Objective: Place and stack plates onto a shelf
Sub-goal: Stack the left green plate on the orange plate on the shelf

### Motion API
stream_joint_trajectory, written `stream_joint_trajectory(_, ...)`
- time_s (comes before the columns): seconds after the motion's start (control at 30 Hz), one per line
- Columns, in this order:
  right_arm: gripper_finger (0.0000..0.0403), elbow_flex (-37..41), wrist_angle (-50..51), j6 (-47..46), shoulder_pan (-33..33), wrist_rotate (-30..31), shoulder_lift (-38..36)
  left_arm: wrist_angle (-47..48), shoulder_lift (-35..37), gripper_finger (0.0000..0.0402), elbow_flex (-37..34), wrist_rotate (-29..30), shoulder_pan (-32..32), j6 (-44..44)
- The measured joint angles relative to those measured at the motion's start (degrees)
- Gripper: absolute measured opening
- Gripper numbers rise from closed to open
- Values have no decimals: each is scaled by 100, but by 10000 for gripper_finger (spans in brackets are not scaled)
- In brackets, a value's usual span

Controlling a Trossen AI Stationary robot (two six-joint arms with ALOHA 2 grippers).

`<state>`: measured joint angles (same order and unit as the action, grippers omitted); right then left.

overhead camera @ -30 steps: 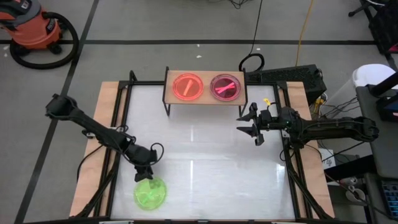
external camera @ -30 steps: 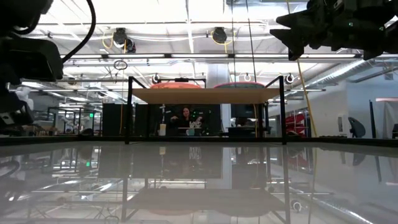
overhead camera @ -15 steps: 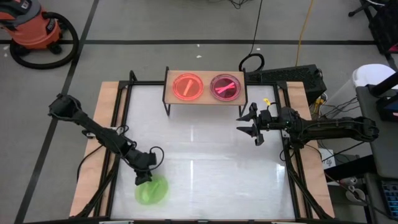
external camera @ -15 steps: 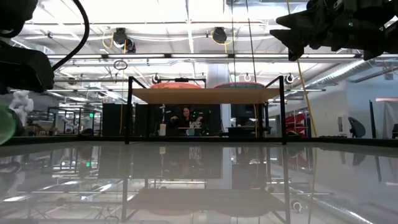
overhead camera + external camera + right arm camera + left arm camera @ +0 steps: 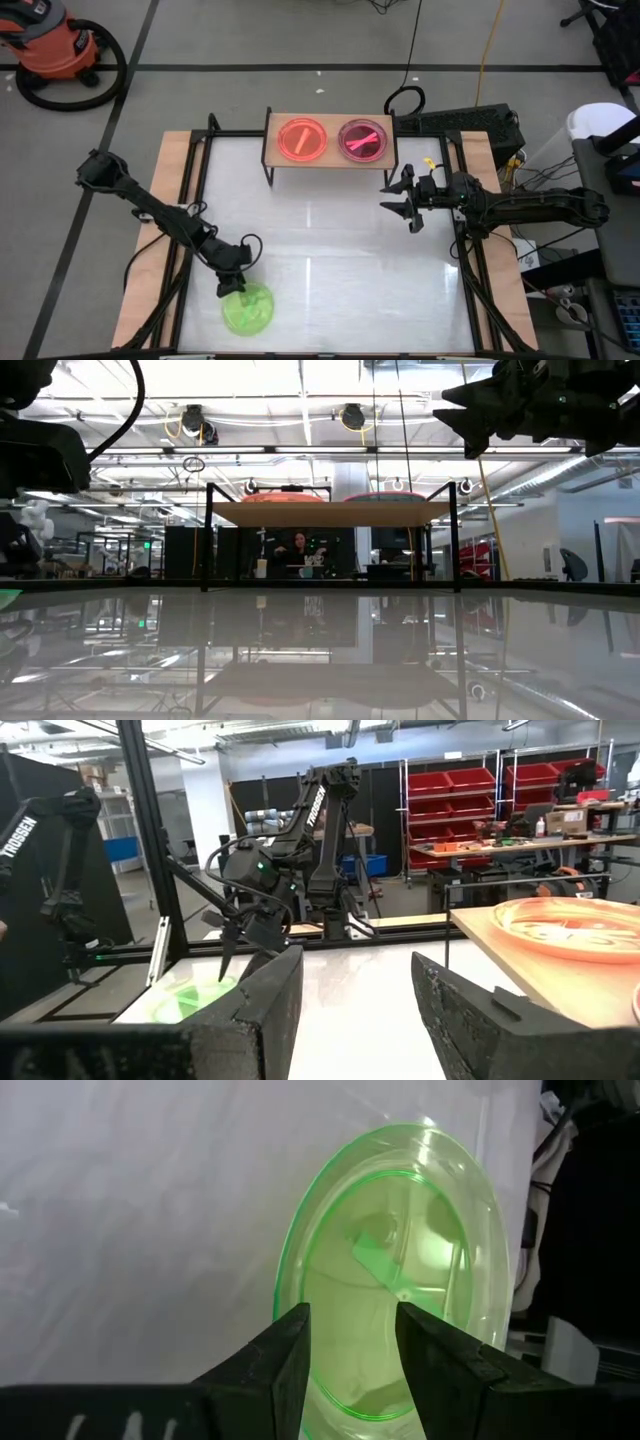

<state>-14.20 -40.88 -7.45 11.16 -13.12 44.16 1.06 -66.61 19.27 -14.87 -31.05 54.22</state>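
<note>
The green strip (image 5: 381,1265) sits flush against the green plate's flat middle (image 5: 248,309), so I expect the strip to stay stuck when the robot lifts and tilts the plate.
A green translucent plate (image 5: 250,310) lies on the glossy table near its near left corner; it also shows in the left wrist view (image 5: 400,1270). My left gripper (image 5: 232,287) is open and slants down at that plate's far rim, its fingertips (image 5: 350,1315) framing the rim. On the shelf (image 5: 330,120) at the far edge an orange plate (image 5: 302,139) and a pink plate (image 5: 362,140) rest side by side. My right gripper (image 5: 399,206) hovers open above the table's right side, in front of the shelf and clear of everything. My left gripper comes at the green plate's rim (image 5: 300,1295) slanting down from the table's left side. Its fingers (image 5: 290,1350) stand over the rim with a gap between them. I cannot tell whether they touch the plate.
Long wooden boards (image 5: 150,230) and black frame rails run along the table's left and right edges. The shelf's black legs (image 5: 207,540) stand on the table at the far side. Between the shelf and the green plate lies open glossy table top (image 5: 320,250).
My left gripper has moved slightly toward the near edge, still open at the green plate. Half a second ago the plate's right edge stood raised in the low view; now it has dropped back almost flat, and the plate has shifted a little to the right.
</note>
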Motion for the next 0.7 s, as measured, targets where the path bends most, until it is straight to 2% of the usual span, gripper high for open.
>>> stream_joint_trajectory(0.17,169,0,5,-45,0,2,2,-19,-2,154,0,1,77,-75)
stream_joint_trajectory(0.47,169,0,4,-89,0,1,2,93,-2,154,83,57,690,-913)
stream_joint_trajectory(0.6,169,0,26,-111,0,-4,1,380,-110,154,87,89,722,-920)
stream_joint_trajectory(0.7,169,0,101,-113,0,-9,2,321,-263,154,87,-97,654,-782)
